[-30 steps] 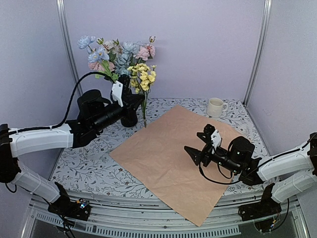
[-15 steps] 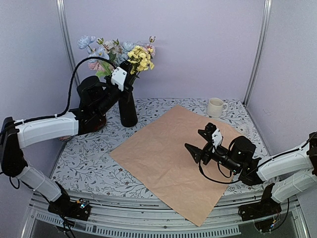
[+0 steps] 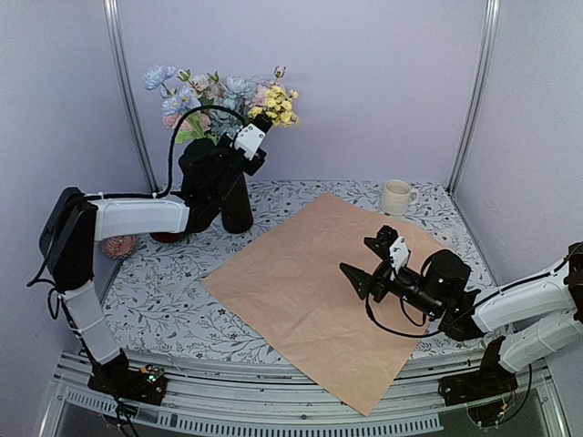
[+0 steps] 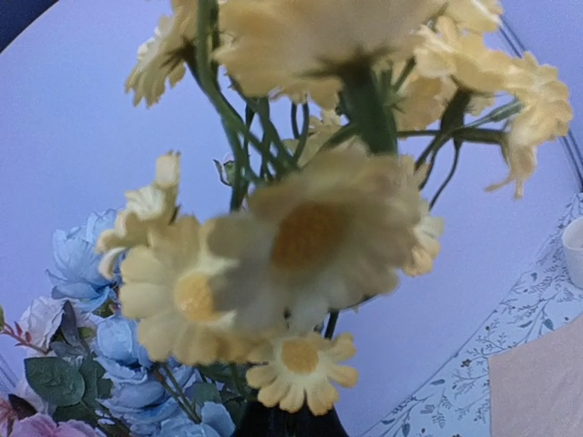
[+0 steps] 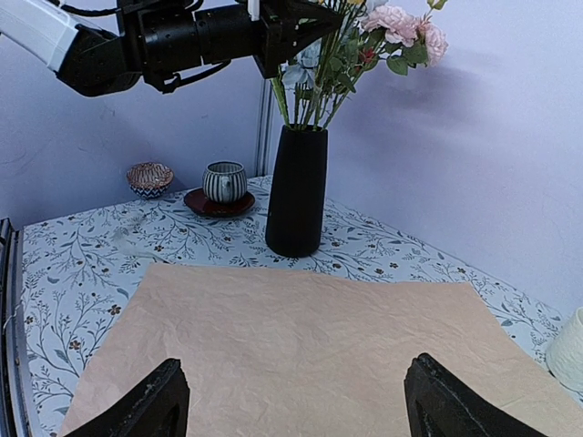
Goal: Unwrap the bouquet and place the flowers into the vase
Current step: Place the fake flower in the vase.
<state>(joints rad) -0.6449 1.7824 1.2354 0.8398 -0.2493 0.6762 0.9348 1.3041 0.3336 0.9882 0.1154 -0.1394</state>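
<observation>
The yellow flowers [image 3: 275, 108] are held with their blossoms up above the vase opening [image 5: 304, 129], so my left gripper should lower them next until the stems are deep inside, and then let go.
The tall black vase [image 3: 239, 205] [image 5: 296, 191] stands at the back left and holds blue and pink flowers [image 3: 196, 91] [image 5: 405, 23]. My left gripper [image 3: 262, 123] [image 5: 314, 16] is high over its mouth, shut on the stem of the yellow flowers [image 3: 278, 102] [image 4: 301, 228], which fill the left wrist view. The gripper's black fingertips show just under them. The bouquet is undone; its tan paper [image 3: 319, 282] [image 5: 301, 337] lies flat. My right gripper [image 3: 358, 258] [image 5: 301, 405] hovers open and empty above the paper.
A cream mug [image 3: 396, 196] [image 5: 569, 350] stands at the back right. Left of the vase are a striped grey cup [image 5: 224, 180] on a red saucer and a small patterned bowl [image 3: 118, 246] [image 5: 149, 176]. Purple walls close in the back and sides.
My left arm has lifted the yellow flowers from beside the vase to above its mouth, swinging up and right. The right arm has stayed still.
</observation>
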